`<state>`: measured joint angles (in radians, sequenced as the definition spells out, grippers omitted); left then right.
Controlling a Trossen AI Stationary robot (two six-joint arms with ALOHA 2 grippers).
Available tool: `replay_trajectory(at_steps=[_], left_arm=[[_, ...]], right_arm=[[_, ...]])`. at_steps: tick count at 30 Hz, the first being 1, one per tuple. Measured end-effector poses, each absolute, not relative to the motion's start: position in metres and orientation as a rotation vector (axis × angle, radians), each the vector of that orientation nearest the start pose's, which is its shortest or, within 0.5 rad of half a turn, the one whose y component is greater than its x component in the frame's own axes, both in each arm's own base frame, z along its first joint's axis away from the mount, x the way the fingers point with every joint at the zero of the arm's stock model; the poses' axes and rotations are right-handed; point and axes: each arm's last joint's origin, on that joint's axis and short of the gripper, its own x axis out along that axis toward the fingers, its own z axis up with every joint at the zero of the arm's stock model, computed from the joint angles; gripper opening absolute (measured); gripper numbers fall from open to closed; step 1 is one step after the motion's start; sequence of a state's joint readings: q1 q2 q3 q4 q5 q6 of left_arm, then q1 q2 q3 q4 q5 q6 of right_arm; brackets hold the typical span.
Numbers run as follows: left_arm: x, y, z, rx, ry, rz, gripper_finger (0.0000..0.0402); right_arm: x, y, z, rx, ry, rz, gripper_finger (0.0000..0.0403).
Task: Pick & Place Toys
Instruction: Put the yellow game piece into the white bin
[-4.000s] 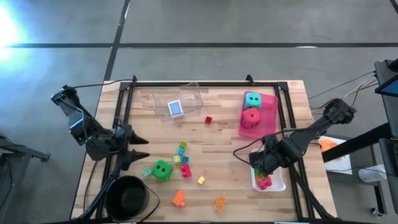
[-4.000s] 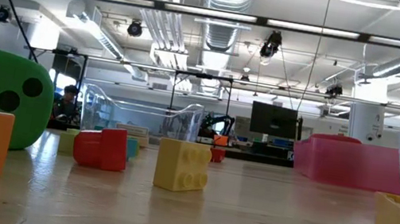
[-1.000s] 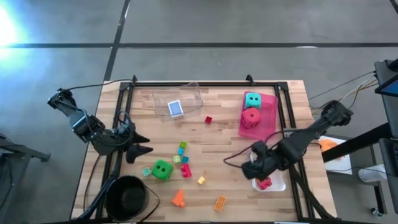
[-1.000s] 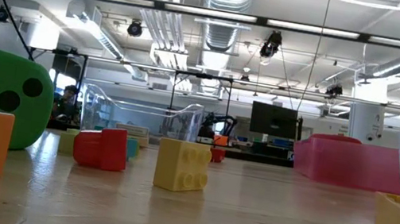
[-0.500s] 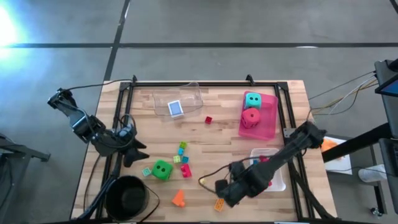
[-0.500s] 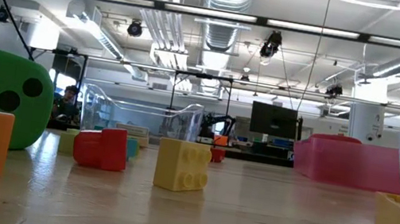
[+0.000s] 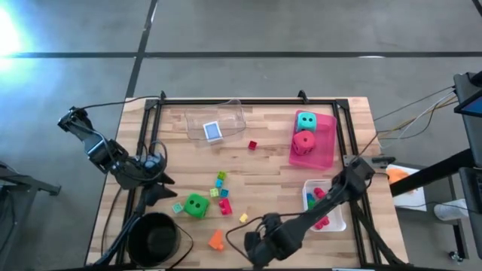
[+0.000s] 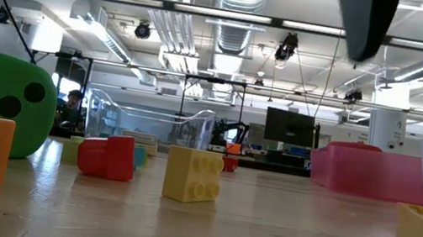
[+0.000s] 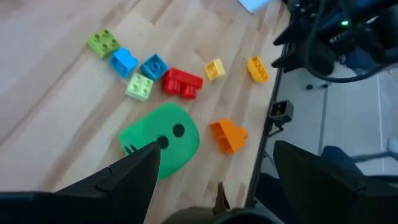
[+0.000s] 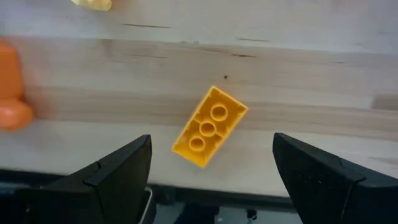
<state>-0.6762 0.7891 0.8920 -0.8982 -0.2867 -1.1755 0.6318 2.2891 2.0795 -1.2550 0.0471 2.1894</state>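
My right gripper is going down with open fingers to the yellow-orange brick, which lies clear with its long sides (image 10: 196, 119) facing them. It should keep going down until it closes across the brick's middle (image 10: 209, 128).
The toys lie spread on the wooden table (image 7: 271, 177). A green die (image 7: 196, 205) rests among small bricks (image 7: 221, 185). An orange piece (image 7: 217, 240) and a yellow brick (image 7: 243, 217) lie closer to the front. My right gripper (image 7: 254, 247) hovers open at the front edge over a yellow-orange brick (image 10: 209, 126), which lies flat between its fingers, untouched. My left gripper (image 7: 160, 190) hangs open just left of the green die (image 9: 163, 138). A teal die (image 7: 306, 120) and a red die (image 7: 304, 141) sit in the pink tray (image 7: 328, 150).
A clear tray (image 7: 230, 114) at the back holds a blue card box (image 7: 213, 131). The white tray (image 7: 336, 223) at the right holds several bricks. A black bowl (image 7: 154, 237) stands at the front left corner. One red brick (image 7: 252, 144) lies alone mid-table.
My right gripper has swung from over the white tray toward the table's near edge and to the left, ending above the yellow-orange brick, now open. My left gripper has crept a little toward the near edge beside the green die.
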Motion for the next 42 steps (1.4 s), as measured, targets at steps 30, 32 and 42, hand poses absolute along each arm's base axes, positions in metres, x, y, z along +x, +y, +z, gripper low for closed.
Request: replay_trajectory(at_steps=[30, 32, 42], left_arm=[[0.114, -0.084, 0.311, -0.794, 0.839, 0.001, 0.0316], [0.114, -0.084, 0.311, -0.798, 0.838, -0.002, 0.0316], [0.114, -0.084, 0.311, -0.821, 0.841, 0.006, 0.0316]], right_arm=[[0.386, 0.285, 0.153, 1.241, 1.198, -1.21, 0.0326], [0.386, 0.285, 0.152, 1.244, 1.195, -1.221, 0.0321], [0.386, 0.284, 0.148, 1.245, 1.194, -1.218, 0.0181]])
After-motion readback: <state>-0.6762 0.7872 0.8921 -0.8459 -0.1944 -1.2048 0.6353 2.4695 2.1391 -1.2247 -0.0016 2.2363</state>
